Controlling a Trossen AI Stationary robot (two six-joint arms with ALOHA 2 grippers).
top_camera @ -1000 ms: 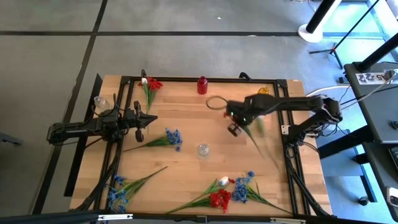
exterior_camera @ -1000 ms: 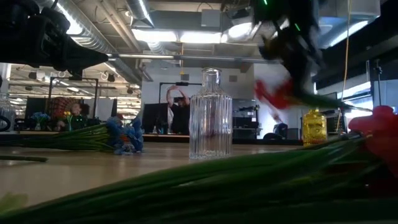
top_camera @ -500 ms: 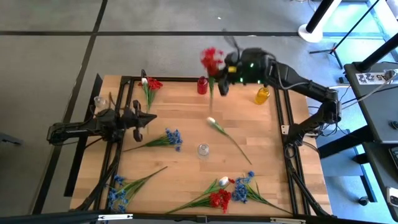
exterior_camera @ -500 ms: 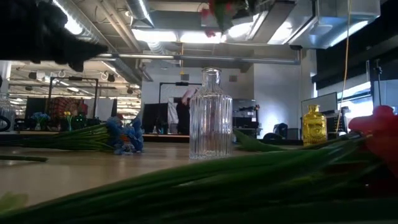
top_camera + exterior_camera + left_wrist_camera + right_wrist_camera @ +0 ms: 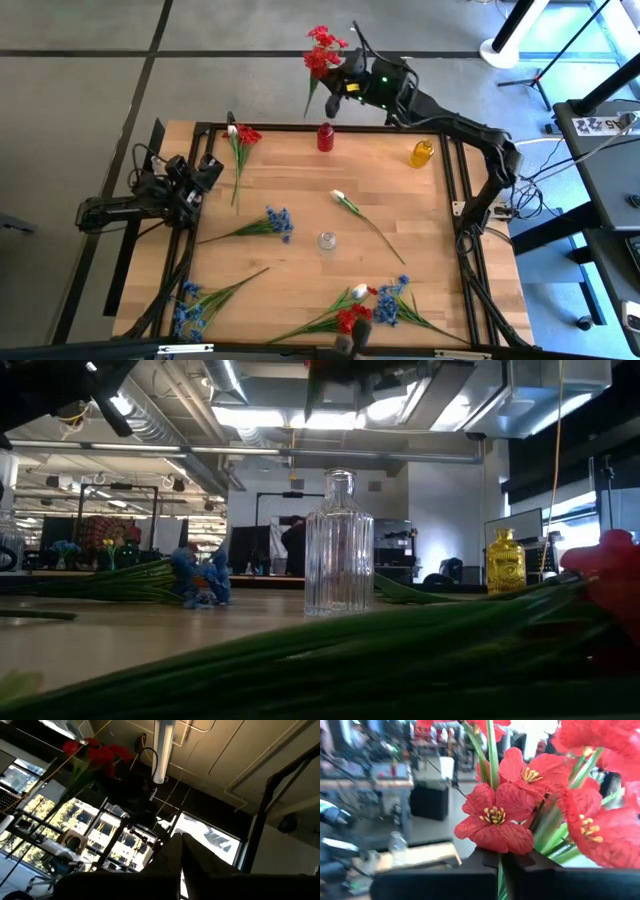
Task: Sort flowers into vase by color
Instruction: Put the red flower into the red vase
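Note:
The red flower's stem end (image 5: 308, 110) still hangs to the side of the red vase, so my right gripper should bring it over the opening next and lower it until the stem stands in the red vase's opening (image 5: 326, 126).
My right gripper (image 5: 338, 86) is raised high over the table's far edge and shut on a red flower (image 5: 320, 52). Its blooms are up and its stem end (image 5: 308, 108) hangs above and just left of the red vase (image 5: 325, 137). My left gripper (image 5: 197, 172) is at the left edge, shut and empty, tipped upward. A clear vase (image 5: 326, 240) stands mid-table and a yellow vase (image 5: 421, 153) at the far right. A white flower (image 5: 341, 197) and a blue flower (image 5: 278, 222) lie flat on the table. My right gripper pinches the red flower's green stem (image 5: 499, 866) between its two fingers, just below the blooms (image 5: 495, 820). The fingers come level from the table's right and lie across the stem. The flower is lifted clear and stands roughly upright, its lower stem hanging free.
A red and white flower pair (image 5: 240, 135) lies at the far left. Blue flowers (image 5: 188, 308) lie near left. A mixed red, white and blue bunch (image 5: 360, 308) lies at the near edge. A black frame (image 5: 455, 200) runs along the table's sides.
My right gripper has carried the red flower up off the table's right half to the far edge, then a little left. The flower has swung from slanting to upright. My left gripper has drawn back toward the left edge and tipped upward.

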